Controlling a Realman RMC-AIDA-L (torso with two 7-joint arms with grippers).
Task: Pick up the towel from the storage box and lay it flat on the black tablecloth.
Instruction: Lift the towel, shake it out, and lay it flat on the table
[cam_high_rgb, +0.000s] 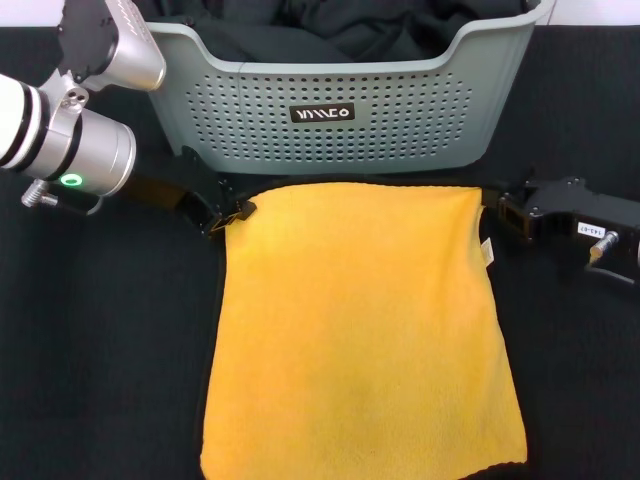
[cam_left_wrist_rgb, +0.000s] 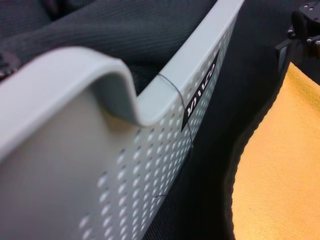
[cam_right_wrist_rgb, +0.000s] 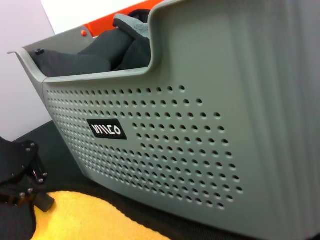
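Note:
The towel's far corner (cam_high_rgb: 477, 195) is sticking to the fingers of the robot's right gripper, so next the left gripper should reach over to the towel (cam_high_rgb: 447, 222) next to that corner and help get it loose.
The yellow-orange towel (cam_high_rgb: 360, 330) lies spread flat on the black tablecloth (cam_high_rgb: 90, 350), just in front of the light grey storage box (cam_high_rgb: 340, 110). My left gripper (cam_high_rgb: 228, 214) is low at the towel's far left corner, with its fingers shut. My right gripper (cam_high_rgb: 510, 218) is low at the far right corner, shut and holding the cloth. The left wrist view shows the box wall (cam_left_wrist_rgb: 150, 165), the towel's edge (cam_left_wrist_rgb: 280, 170) and the right gripper (cam_left_wrist_rgb: 305, 25) farther off. The right wrist view shows the box (cam_right_wrist_rgb: 200, 140), a towel corner (cam_right_wrist_rgb: 85, 220) and the left gripper (cam_right_wrist_rgb: 20, 195).
Black garments (cam_high_rgb: 330, 30) fill the storage box. The box's front wall stands right behind both grippers. The tablecloth stretches bare to the left and right (cam_high_rgb: 580, 380) of the towel.

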